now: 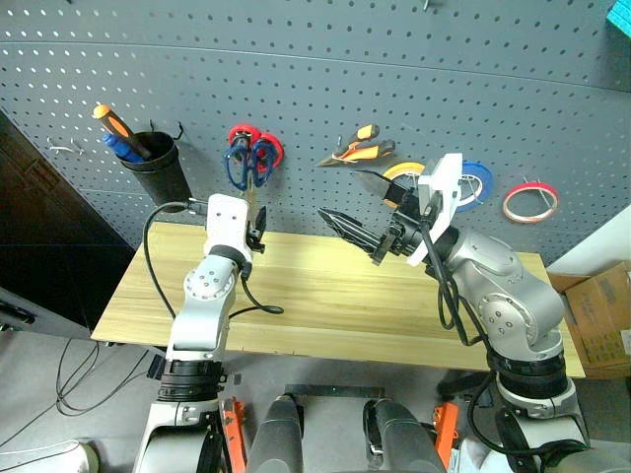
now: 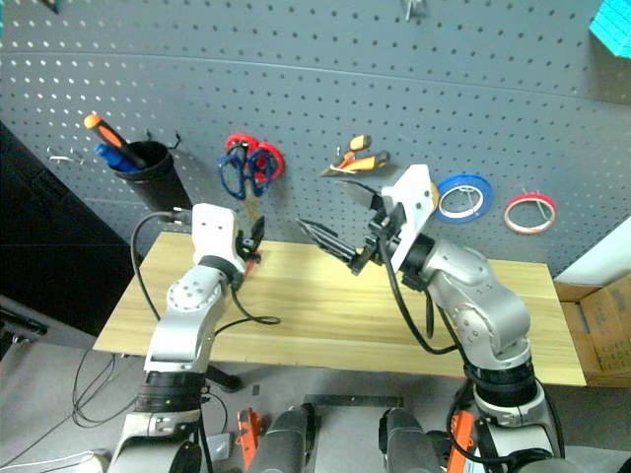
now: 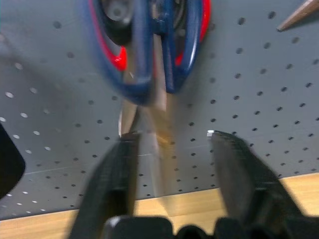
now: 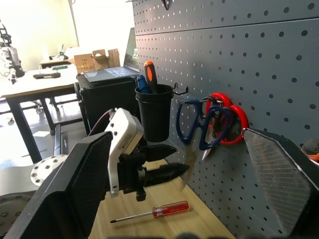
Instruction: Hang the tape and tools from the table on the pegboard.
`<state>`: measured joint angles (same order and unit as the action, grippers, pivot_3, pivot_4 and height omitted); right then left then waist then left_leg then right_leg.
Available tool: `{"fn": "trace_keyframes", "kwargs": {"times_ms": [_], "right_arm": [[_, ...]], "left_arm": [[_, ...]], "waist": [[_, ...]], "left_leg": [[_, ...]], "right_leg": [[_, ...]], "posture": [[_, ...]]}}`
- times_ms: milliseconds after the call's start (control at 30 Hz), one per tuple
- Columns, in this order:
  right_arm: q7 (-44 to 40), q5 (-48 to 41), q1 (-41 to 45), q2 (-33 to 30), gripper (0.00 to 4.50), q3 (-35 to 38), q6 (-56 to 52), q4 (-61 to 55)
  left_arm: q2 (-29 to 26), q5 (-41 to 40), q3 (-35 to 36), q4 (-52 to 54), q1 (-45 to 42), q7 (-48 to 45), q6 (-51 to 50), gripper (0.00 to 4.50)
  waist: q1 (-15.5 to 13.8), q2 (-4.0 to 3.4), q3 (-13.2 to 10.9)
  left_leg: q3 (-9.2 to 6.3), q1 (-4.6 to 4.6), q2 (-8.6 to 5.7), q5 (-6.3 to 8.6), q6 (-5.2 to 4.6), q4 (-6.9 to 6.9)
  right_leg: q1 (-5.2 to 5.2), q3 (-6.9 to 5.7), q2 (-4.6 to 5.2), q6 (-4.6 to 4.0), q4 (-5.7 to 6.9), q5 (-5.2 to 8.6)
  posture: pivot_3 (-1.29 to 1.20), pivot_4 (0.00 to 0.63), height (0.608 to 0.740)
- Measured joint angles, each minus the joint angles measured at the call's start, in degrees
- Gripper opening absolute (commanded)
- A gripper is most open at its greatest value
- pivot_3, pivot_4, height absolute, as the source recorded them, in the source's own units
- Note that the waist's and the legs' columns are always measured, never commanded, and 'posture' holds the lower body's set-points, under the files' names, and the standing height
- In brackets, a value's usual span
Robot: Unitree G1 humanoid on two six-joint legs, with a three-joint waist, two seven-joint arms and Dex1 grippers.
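The orange-handled screwdriver (image 1: pixel 117 124) sticks out of the black cup, so the red-handled screwdriver will stay propped with its handle up above the black cup's rim when I lower it in.
Dark blue-handled scissors (image 1: pixel 241 168) hang on the grey pegboard (image 1: pixel 325 69), blades down. My left gripper (image 3: pixel 172 137) is open just below the handles, and the blades (image 3: pixel 158 119) hang between its fingers, close to one of them. The right wrist view shows the same gripper (image 4: pixel 179 159) level at the board. My right gripper (image 1: pixel 345 197) is open and empty, raised over the table (image 1: pixel 335 305). Orange-and-black pliers (image 1: pixel 357 150) hang on the board, and so does the thin red tape (image 1: pixel 529 202) at the far right. The red-handled screwdriver (image 4: pixel 159 211) lies on the table under my left gripper.
Red-handled scissors (image 1: pixel 268 146) hang behind the blue ones. A black cup (image 1: pixel 158 168) on the board holds an orange-handled screwdriver (image 1: pixel 116 123). A blue roll (image 1: pixel 477 182) and a yellow roll (image 1: pixel 402 171) hang near my right gripper. A cardboard box (image 1: pixel 601 315) stands at the right.
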<state>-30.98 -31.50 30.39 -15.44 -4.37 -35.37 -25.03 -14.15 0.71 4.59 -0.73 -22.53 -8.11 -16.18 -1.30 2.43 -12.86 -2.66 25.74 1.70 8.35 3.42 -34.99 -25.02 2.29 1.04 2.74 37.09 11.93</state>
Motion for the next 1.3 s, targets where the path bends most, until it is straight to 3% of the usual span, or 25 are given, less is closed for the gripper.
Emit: {"fn": "trace_keyframes", "kwargs": {"times_ms": [100, 367, 533, 667, 800, 1000, 1300], "right_arm": [[0.1, 0.0, -0.4, 0.0, 4.50, 0.0, 0.0, -0.2], [-0.7, 0.0, -2.1, -1.5, 4.50, -0.7, 0.0, -1.8], [-5.0, 4.2, -3.5, -6.3, 4.50, -7.6, 1.0, -1.6], [-6.4, 11.5, -4.4, -4.4, 4.50, -15.3, 6.6, 5.7], [-5.0, 18.1, -3.0, -0.6, 4.50, -19.3, 10.6, 14.0], [-5.0, 22.9, 2.0, 3.3, 4.50, -21.5, 10.7, 18.8], [-4.8, 24.6, 1.7, 3.8, 4.50, -21.5, 6.4, 17.9]], "left_arm": [[0.0, 0.0, 0.0, 0.8, 1.0, 0.0, 0.0, 4.48], [-1.1, 0.2, 0.2, 4.7, 9.4, -0.2, -4.1, 4.48], [-4.7, 0.6, 0.7, 4.7, 10.5, -0.7, -7.7, 4.48], [-11.1, 1.9, 0.3, -2.6, 6.5, -3.8, -9.7, 4.48], [-13.1, 2.1, -0.6, -10.3, 3.1, -6.4, -10.3, 4.48], [-14.6, 2.4, -2.8, -21.2, -3.0, -10.7, -10.9, 4.48], [-15.9, 4.0, -4.6, -37.8, -13.6, -13.9, -5.6, 4.48]], "waist": [[0.0, 0.00, 0.0], [0.1, -0.01, 0.0], [0.0, -0.03, 0.0], [0.1, -0.14, -0.1], [0.1, -0.20, -0.3], [0.2, -0.26, -1.7], [0.8, -0.28, -3.7]], "left_leg": [[0.00, -0.01, 0.00, 0.00, 0.00, 0.00], [0.01, -0.06, 0.02, 0.00, 0.00, 0.01], [0.01, -0.10, 0.03, -0.02, -0.04, 0.00], [0.07, -0.29, 0.08, -0.02, -0.04, 0.02], [0.16, -0.28, 0.08, -0.02, -0.04, 0.02], [0.15, -0.19, 0.10, -0.02, -0.04, 0.09], [0.13, 0.08, 0.07, -0.02, -0.05, 0.07]], "right_leg": [[0.00, 0.00, 0.00, 0.00, 0.01, 0.00], [0.02, 0.02, 0.00, 0.01, 0.01, 0.09], [0.03, 0.01, 0.01, -0.32, 0.03, 0.25], [0.08, 0.00, 0.00, -0.39, 0.05, 0.25], [0.06, 0.03, 0.05, -0.40, 0.02, 0.25], [-0.06, 0.02, 0.03, -0.42, 0.02, 0.27], [-0.25, 0.02, 0.04, -0.40, 0.03, 0.29]], "posture": [[0.09, 0.169, 0.740], [0.10, 0.195, 0.740], [0.10, 0.229, 0.740], [0.09, 0.254, 0.740], [0.07, 0.280, 0.740], [0.04, 0.318, 0.740], [0.00, 0.365, 0.740]]}}
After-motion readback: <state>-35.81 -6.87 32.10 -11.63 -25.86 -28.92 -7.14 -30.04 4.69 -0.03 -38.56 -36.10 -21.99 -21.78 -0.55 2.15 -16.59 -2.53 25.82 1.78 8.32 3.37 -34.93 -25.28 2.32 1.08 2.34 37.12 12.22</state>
